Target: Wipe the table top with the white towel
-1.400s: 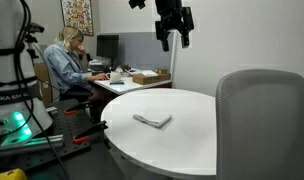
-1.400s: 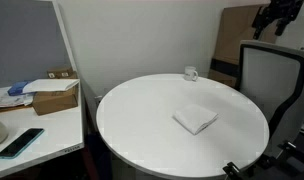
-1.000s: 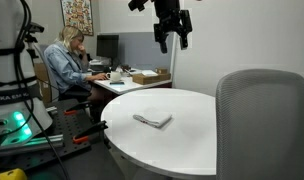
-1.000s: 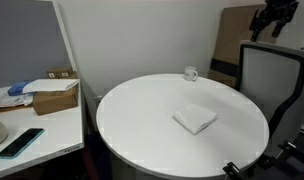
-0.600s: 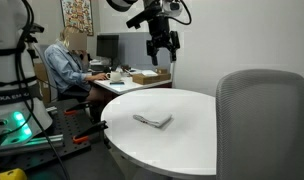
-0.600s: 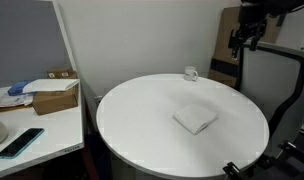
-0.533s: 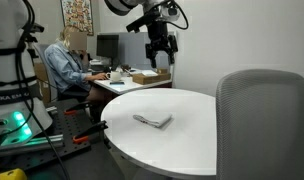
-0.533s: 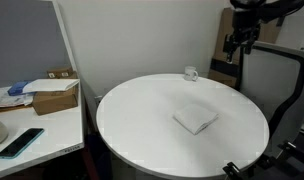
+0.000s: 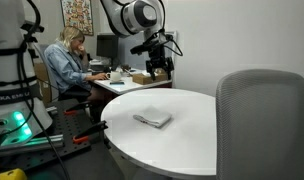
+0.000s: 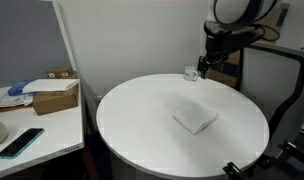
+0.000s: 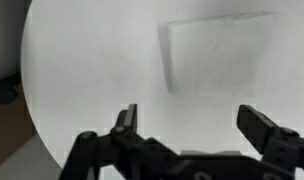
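Note:
The white towel (image 9: 153,118) lies flat and clear of the white mug, so my gripper goes on down with its fingers open and then closes on the towel's middle (image 10: 196,119).
A folded white towel (image 9: 152,120) lies flat near the middle of the round white table (image 9: 192,140). It shows in both exterior views, (image 10: 195,119) on the table (image 10: 142,130), and blurred in the wrist view (image 11: 217,55). My gripper (image 9: 159,66) hangs in the air high above the table, nearly over the towel but still well above it. In the wrist view its two fingers (image 11: 189,125) stand wide apart with nothing between them.
A small white mug (image 10: 190,73) stands at the table's far edge, well beyond my gripper. A grey office chair (image 9: 262,120) is at the table's side. A desk with a cardboard box (image 10: 54,98) and a phone (image 10: 20,141) adjoins. A person (image 9: 64,62) sits at a far desk.
My gripper has come down from high up and moved in over the table, toward the towel. The towel has not moved.

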